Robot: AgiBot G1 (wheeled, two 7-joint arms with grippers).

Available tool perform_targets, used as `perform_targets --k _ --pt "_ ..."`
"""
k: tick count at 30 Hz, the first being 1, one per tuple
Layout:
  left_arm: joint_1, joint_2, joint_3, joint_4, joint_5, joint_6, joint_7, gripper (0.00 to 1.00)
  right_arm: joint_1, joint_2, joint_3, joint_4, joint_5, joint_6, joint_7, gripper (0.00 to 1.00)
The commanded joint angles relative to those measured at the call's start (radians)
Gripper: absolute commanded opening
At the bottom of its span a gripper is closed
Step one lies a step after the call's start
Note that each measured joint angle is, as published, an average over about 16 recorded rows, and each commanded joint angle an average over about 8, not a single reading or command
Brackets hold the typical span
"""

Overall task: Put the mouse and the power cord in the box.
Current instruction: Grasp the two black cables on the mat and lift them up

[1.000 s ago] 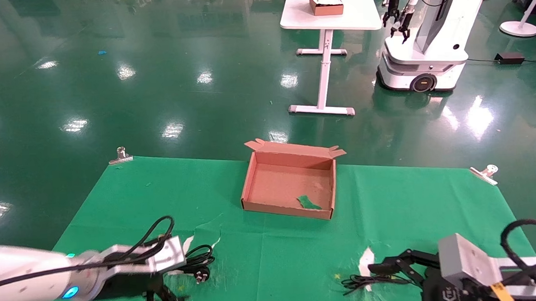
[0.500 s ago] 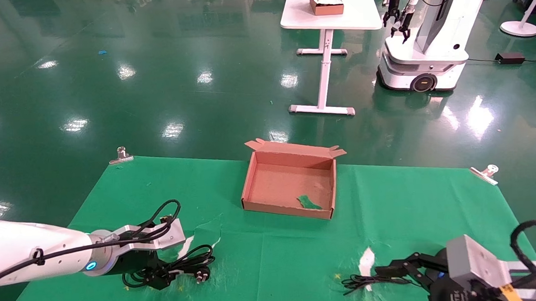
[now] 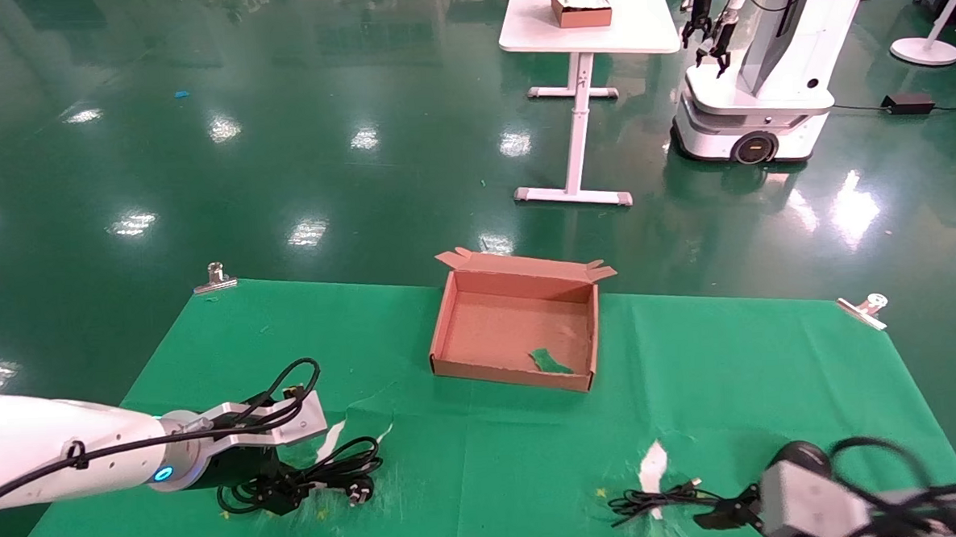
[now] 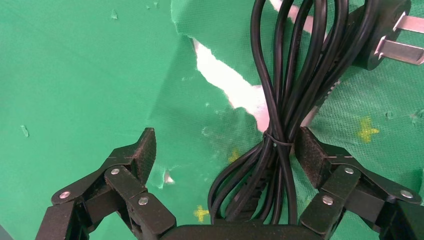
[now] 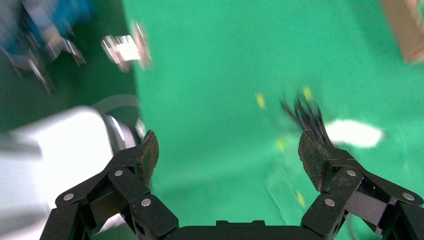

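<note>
The thin wire bundle is gathered next to the mouse. The mouse will come along and hang below when I lift the bundle.
The power cord lies coiled on the green cloth at the front left, its plug's prongs pointing toward the front edge. My left gripper is down over it, open; in the left wrist view the tied loops sit between the left gripper's jaws, close to one pad. The brown box stands mid-table with a green scrap inside. A black rounded shape that looks like the mouse lies front right, its thin wire bundle beside it. My right gripper hangs open and blurred by that bundle, holding nothing.
White tears in the cloth show near both cords. Metal clips pin the cloth's far corners. Beyond the table are a green floor, a white table and another white robot.
A second ago my left arm was nearer the front edge; it moved up over the cord and has held still since. My right arm has swung lower toward the front edge, uncovering the black rounded shape.
</note>
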Motion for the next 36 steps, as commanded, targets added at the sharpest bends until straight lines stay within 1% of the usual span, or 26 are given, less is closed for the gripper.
perform_targets --k 1,4,6,11,17,23,24,27,28,31,32,35,36 --pt "-0.002 0.001 0.0 0.006 -0.003 -0.002 0.006 1.0 0.04 -0.015 -0.037 0.016 -0.098 -0.007 0.038 1.0" --pt "-0.003 0.003 -0.001 0.011 -0.004 -0.003 0.01 1.0 0.119 -0.087 -0.089 -0.031 -0.223 -0.021 0.032 1.0" --pt "-0.004 0.003 -0.001 0.014 -0.005 -0.003 0.012 1.0 0.168 -0.142 -0.121 -0.08 -0.295 -0.025 0.01 1.0" --pt "-0.005 0.004 -0.001 0.018 -0.007 -0.004 0.016 1.0 0.273 -0.284 -0.189 -0.271 -0.424 -0.014 -0.084 1.0" --pt "-0.006 0.005 -0.001 0.021 -0.008 -0.004 0.018 1.0 0.36 -0.425 -0.234 -0.547 -0.495 0.033 -0.217 1.0" --pt "-0.006 0.005 -0.001 0.022 -0.008 -0.004 0.019 1.0 0.413 -0.528 -0.252 -0.782 -0.526 0.107 -0.33 1.0" --pt "-0.006 0.005 -0.001 0.022 -0.008 -0.004 0.019 0.93 0.419 -0.541 -0.254 -0.813 -0.53 0.12 -0.345 1.0" --pt "-0.006 0.005 -0.001 0.023 -0.008 -0.005 0.02 0.56 0.433 -0.577 -0.26 -0.891 -0.541 0.153 -0.382 1.0" --pt "-0.006 0.005 -0.001 0.023 -0.008 -0.005 0.02 0.43 0.437 -0.586 -0.262 -0.912 -0.545 0.162 -0.392 0.92" --pt "-0.006 0.005 -0.001 0.024 -0.008 -0.005 0.02 0.06 0.445 -0.605 -0.268 -0.949 -0.554 0.179 -0.411 0.54" --pt "-0.006 0.005 -0.001 0.024 -0.008 -0.005 0.02 0.0 0.447 -0.608 -0.269 -0.955 -0.556 0.182 -0.413 0.42" --pt "-0.006 0.005 -0.002 0.024 -0.009 -0.005 0.02 0.0 0.448 -0.611 -0.27 -0.96 -0.558 0.185 -0.414 0.04" --pt "-0.006 0.005 -0.002 0.024 -0.009 -0.005 0.02 0.0 0.447 -0.609 -0.269 -0.956 -0.557 0.184 -0.412 0.0"
